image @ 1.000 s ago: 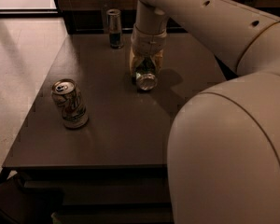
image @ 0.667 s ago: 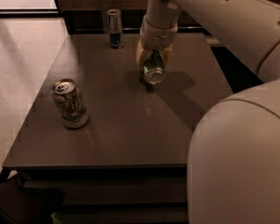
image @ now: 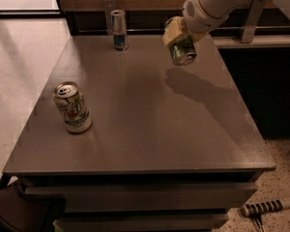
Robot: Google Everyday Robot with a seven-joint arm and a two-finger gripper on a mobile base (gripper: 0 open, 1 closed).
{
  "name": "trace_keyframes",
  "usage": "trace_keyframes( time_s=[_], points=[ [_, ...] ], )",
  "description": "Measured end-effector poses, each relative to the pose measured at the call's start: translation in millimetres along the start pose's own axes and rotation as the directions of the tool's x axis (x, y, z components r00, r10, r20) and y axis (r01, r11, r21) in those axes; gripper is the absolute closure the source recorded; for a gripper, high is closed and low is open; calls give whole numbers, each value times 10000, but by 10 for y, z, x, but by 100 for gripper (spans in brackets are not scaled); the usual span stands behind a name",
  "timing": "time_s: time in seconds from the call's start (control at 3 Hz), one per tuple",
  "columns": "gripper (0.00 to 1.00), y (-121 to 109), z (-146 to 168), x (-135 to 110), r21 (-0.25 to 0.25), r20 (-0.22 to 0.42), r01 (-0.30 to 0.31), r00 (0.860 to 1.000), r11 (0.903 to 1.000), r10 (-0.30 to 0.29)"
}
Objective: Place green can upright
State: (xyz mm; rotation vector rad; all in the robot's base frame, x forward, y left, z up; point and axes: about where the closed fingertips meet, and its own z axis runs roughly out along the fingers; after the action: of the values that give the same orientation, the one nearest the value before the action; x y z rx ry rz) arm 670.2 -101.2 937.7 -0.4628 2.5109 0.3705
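The green can (image: 182,49) hangs slanted under my gripper, so next I level my wrist to bring the can upright before I lower it onto the open grey tabletop (image: 149,85).
The green can (image: 183,52) is dark green with a shiny silver end facing the camera. It hangs tilted in the air above the back right part of the grey table (image: 150,110). My gripper (image: 179,38) is shut on the can from above, with pale yellowish fingers (image: 173,32) wrapped around its upper side. The can's shadow falls on the tabletop below and to the right of it. The white arm reaches in from the upper right corner.
A white can with green-red print (image: 72,107) stands upright at the table's left. A slim silver-and-blue can (image: 119,30) stands at the back edge. A dark counter runs along the right, and a striped tool (image: 267,208) lies on the floor.
The gripper has lifted the green can off the tabletop and carried it up and to the right. The arm has pulled back toward the upper right. The other two cans have not moved.
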Motion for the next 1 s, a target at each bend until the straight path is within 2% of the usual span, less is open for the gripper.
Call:
trace_keyframes(
  time_s=[0.33,0.67,1.0],
  points=[
    [100,16,-178,-163,-774,1294,1092,9867,9910,-987],
    [100,140,-162,-195,-1266,2220,2399,9526,9625,-2083],
    [100,362,-21,-119,-1522,3120,3850,8926,9103,-3254]
  ],
)
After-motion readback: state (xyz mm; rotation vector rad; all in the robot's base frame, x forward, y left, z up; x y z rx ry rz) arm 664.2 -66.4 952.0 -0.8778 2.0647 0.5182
